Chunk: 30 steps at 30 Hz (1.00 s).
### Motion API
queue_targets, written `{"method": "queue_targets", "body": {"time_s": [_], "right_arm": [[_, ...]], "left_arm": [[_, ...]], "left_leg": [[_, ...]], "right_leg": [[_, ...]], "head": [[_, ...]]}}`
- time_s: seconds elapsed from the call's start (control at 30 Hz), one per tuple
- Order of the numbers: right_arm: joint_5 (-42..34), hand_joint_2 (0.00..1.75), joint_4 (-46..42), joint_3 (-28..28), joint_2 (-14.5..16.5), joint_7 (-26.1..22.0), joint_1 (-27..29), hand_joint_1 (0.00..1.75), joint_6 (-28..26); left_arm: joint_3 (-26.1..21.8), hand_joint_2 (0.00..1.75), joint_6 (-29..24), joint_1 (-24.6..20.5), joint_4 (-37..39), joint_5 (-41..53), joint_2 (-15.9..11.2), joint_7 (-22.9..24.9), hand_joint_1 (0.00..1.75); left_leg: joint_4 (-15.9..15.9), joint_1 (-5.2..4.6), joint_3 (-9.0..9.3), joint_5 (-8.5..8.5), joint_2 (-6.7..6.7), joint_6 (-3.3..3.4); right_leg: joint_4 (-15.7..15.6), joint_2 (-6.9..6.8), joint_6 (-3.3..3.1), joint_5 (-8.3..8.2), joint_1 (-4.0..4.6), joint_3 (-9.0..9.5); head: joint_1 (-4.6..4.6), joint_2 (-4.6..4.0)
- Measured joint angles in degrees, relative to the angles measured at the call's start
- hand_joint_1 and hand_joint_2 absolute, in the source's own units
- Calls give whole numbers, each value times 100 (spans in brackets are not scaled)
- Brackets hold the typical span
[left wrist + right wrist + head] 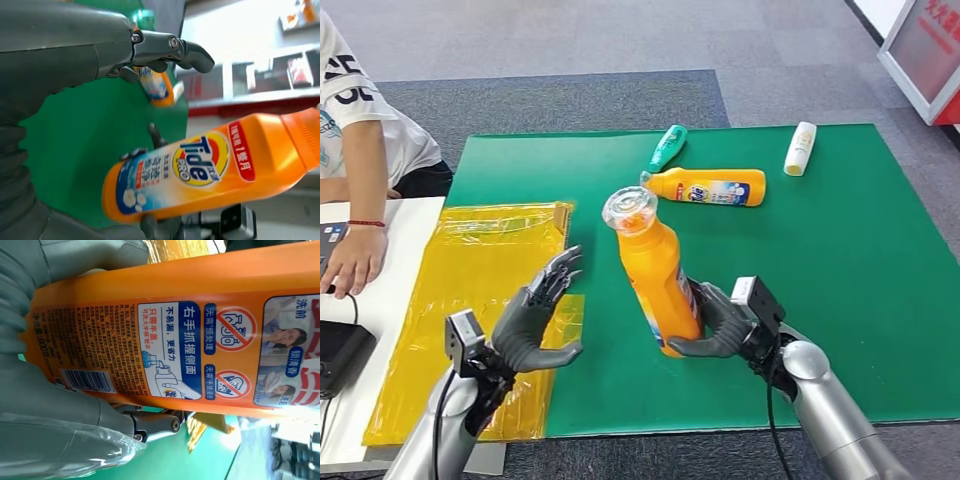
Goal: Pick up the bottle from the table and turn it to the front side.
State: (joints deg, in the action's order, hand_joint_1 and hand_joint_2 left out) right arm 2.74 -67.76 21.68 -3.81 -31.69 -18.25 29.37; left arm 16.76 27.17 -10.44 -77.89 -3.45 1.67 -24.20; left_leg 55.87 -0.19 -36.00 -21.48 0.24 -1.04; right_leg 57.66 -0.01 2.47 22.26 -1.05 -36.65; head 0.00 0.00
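Note:
I expect the held bottle [660, 282] to stay logo up when I lay it down, because the second orange Tide bottle [709, 188] lies with its logo facing up.
My right hand [718, 325] grips the lower body of an orange Tide detergent bottle [657, 270] with a clear cap, holding it upright and slightly tilted above the green mat [803, 290]. In the right wrist view the bottle's back label [170, 352] with small print and a barcode faces the camera, with my right hand [75, 425] wrapped around it. The left wrist view looks at the front Tide logo [200, 160]. My left hand [535, 320] hovers open to the left of the bottle, its fingers [170, 50] spread, not touching it.
A second orange Tide bottle [709, 187], a green bottle [667, 147] and a white bottle [800, 148] lie at the mat's far side. A yellow plastic sheet [482, 290] covers the left. A person's hand [354, 260] rests on a white table [403, 240] at left.

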Motion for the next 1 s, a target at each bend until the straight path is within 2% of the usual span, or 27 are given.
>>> {"method": "queue_targets", "body": {"time_s": [0.13, 0.23, 0.33, 0.73, 1.0], "right_arm": [[37, 175, 220, 307, -4, -91, -258, 175, 3], [32, 175, 371, 497, -7, -145, -383, 175, -38], [28, 175, 465, 617, -16, -159, -449, 175, -47], [-21, 175, 670, 836, -42, -202, -513, 175, -69], [-79, 175, 798, 928, -49, -240, -582, 175, -104]], "left_arm": [[229, 175, 743, -565, 741, -629, -428, 116, 0], [425, 175, 923, -918, 1131, -804, -752, 166, 0], [552, 175, 964, -1112, 1356, -861, -957, 199, 0], [817, 175, 1041, -1289, 1611, -1031, -1250, 339, 0], [1159, 175, 1112, -1532, 1779, -1267, -1548, 530, 0]], "left_leg": [[0, 2, 0, 9, 1, -10], [0, 4, 0, 11, 1, -11], [0, 4, -1, 11, 1, -10], [0, 4, -5, 8, 0, -11], [0, 5, -5, 12, 1, -13]], "right_leg": [[3, 2, -7, -8, 3, -4], [4, 1, -6, -9, 4, -4], [4, 1, -6, -9, 4, -4], [4, 1, -6, -8, 4, -9], [5, 1, -7, -9, 5, -10]], "head": [[0, 0], [0, 0], [-1, 0], [-1, 0], [-1, 0]]}}
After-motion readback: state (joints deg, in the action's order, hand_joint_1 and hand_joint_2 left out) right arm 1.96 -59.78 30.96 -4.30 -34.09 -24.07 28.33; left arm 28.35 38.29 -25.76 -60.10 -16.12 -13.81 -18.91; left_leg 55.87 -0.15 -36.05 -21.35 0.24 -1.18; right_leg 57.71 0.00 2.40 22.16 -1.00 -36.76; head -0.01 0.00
